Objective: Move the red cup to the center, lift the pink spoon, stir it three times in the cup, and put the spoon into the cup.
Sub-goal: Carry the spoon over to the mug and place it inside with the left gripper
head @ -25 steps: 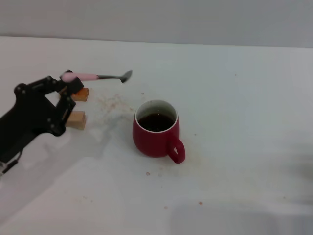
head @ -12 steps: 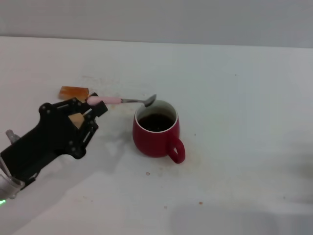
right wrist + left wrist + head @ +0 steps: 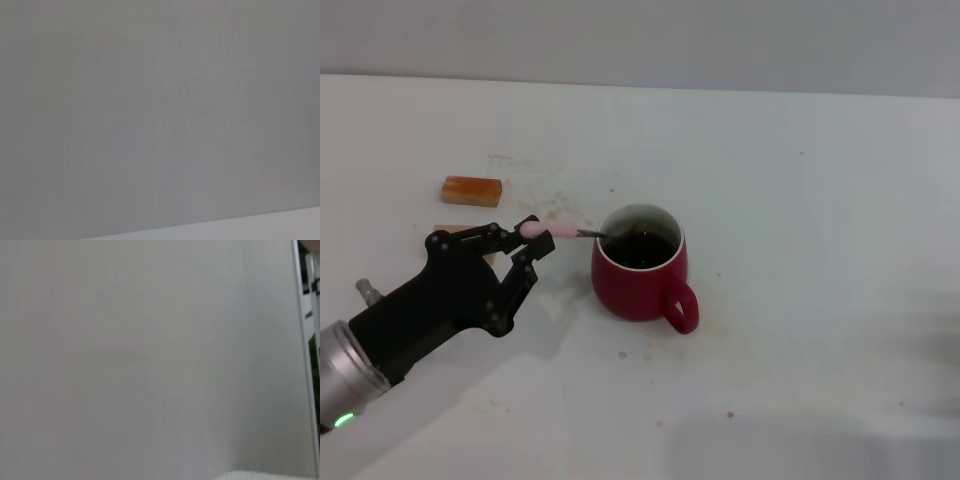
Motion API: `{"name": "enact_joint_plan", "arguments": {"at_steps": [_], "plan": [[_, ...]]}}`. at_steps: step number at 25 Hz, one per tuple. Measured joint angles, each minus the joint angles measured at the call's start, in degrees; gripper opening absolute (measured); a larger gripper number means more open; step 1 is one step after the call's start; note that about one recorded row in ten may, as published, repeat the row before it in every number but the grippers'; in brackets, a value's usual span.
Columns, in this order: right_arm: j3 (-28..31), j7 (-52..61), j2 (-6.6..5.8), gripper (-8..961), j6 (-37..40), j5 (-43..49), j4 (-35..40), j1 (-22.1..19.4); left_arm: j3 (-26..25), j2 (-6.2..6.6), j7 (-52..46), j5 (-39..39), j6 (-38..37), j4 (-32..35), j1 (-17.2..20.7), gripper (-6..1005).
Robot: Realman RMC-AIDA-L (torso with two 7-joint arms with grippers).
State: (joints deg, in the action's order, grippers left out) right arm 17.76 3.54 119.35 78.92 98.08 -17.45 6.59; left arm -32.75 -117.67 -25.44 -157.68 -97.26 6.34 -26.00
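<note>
The pink spoon is almost level over the red cup's rim (image 3: pixel 599 236), so next my left gripper moves the spoon's pink handle in over the dark liquid (image 3: pixel 642 250) before letting it go.
The red cup (image 3: pixel 640 280) stands near the middle of the white table in the head view, white inside, dark liquid in it, its handle turned toward me and to the right. My left gripper (image 3: pixel 527 238) is just left of the cup, shut on the pink handle of the pink spoon (image 3: pixel 564 232). The spoon lies almost level, and its metal neck reaches over the cup's left rim, with the bowl down inside the cup. The right gripper is out of view. Both wrist views show mostly a blank grey wall.
An orange wooden block (image 3: pixel 472 190) lies at the back left of the table (image 3: pixel 800 200). A second tan block (image 3: pixel 455 232) shows partly behind my left gripper. Small crumbs and stains dot the table around the cup.
My left gripper has carried the spoon down and to the right, from above the blocks to the cup. The spoon's bowl went from beside the rim to inside the cup. The cup stayed put.
</note>
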Motion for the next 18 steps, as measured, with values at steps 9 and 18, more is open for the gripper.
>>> {"name": "enact_joint_plan", "arguments": {"at_steps": [9,18], "plan": [[-0.2,0.0,0.05,0,0.2,0.0,-0.3,0.0,1.7,-0.17,1.4,0.0,7.0,-1.7,-1.4,133],[-0.2,0.3,0.09,0,-0.1,0.0,-0.2,0.0,5.2,-0.19,2.3,0.0,9.3,-8.3,-3.4,134]]}}
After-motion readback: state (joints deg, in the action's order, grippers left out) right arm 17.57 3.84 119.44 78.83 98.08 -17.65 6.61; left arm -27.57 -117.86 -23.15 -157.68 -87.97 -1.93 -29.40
